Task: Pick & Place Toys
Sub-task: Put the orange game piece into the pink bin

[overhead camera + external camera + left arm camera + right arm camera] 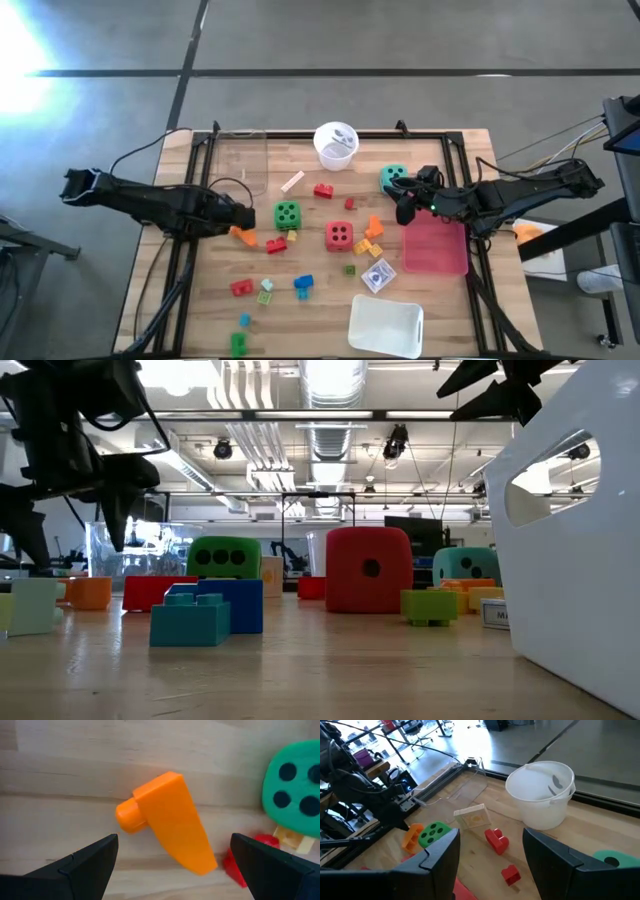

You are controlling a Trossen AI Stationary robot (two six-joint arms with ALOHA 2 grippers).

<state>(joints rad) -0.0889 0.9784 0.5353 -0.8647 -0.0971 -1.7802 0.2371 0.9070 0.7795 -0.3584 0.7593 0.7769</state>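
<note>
My left gripper's fingers are open with the orange brick's body [179,827] lying within their span, free of the red brick [235,868]. The gripper keeps going down until its fingers close on the orange brick's body.
An orange brick [172,820] lies on its side on the wood, also in the high view [243,236]. My left gripper [243,222] is open just above it, a finger on either side, touching nothing. Next to it stand the green die [287,214] and a red brick [276,245]. The red die [339,236] is mid-table and the teal die [393,178] is at the right. My right gripper [404,200] is open and empty beside the teal die. Several more small bricks lie toward the near edge.
A white round cup [336,144] stands at the far middle. A white tray [386,326] sits at the near edge, and a pink tray [435,248] at the right under my right arm. A clear container [238,160] stands at the far left.
</note>
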